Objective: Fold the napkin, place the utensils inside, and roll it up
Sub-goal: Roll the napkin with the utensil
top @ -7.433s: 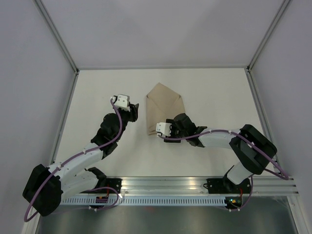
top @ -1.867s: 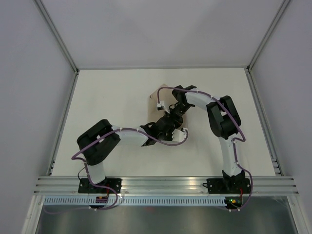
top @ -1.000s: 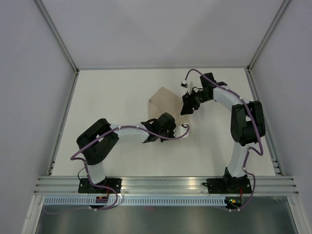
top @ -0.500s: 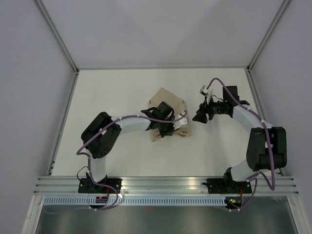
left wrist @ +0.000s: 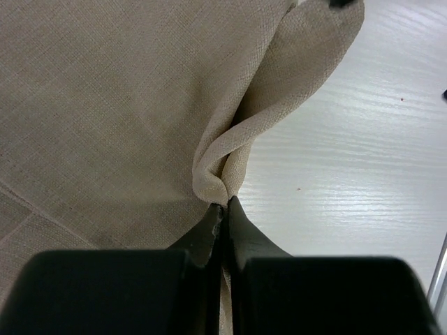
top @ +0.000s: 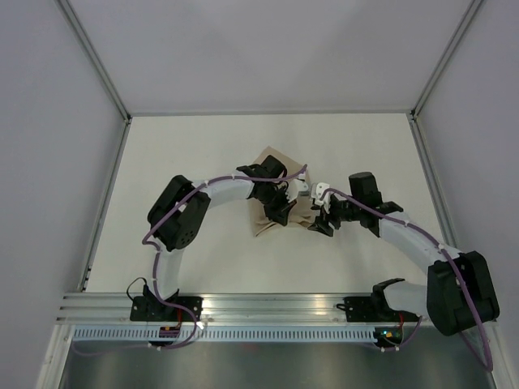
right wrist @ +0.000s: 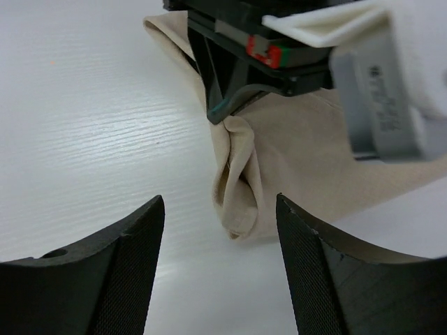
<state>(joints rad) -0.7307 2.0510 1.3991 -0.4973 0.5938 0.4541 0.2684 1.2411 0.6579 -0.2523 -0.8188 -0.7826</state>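
Note:
I should pinch the fold point(right wrist: 236, 139) with my right gripper close beside my left gripper's fingers before my left gripper opens, because the fold's end point(right wrist: 241, 209) lies loose beyond my left gripper's pinch.
The beige napkin point(top: 264, 224) lies bunched and partly folded at the table's middle. My left gripper point(top: 282, 209) reaches over it and is shut on a raised fold of the napkin point(left wrist: 105, 105) along its near edge; the left gripper point(left wrist: 225, 204) has cloth pinched between its tips. My right gripper point(top: 318, 220) stands open just right of the napkin. In the right wrist view the right gripper point(right wrist: 218, 202) faces the rolled end of the napkin point(right wrist: 237, 195) with nothing between its fingers. The left gripper point(right wrist: 237, 70) shows above that fold. The utensils are hidden or out of view.
The white table point(top: 186, 162) is enclosed by grey walls with metal frame posts point(top: 97, 65). An aluminium rail point(top: 276, 306) carrying both arm bases runs along the near edge.
My right gripper has risen from the napkin's near edge and moved to the napkin's right edge, still open. The left gripper, now shut on the cloth, has shifted and bunched the napkin.

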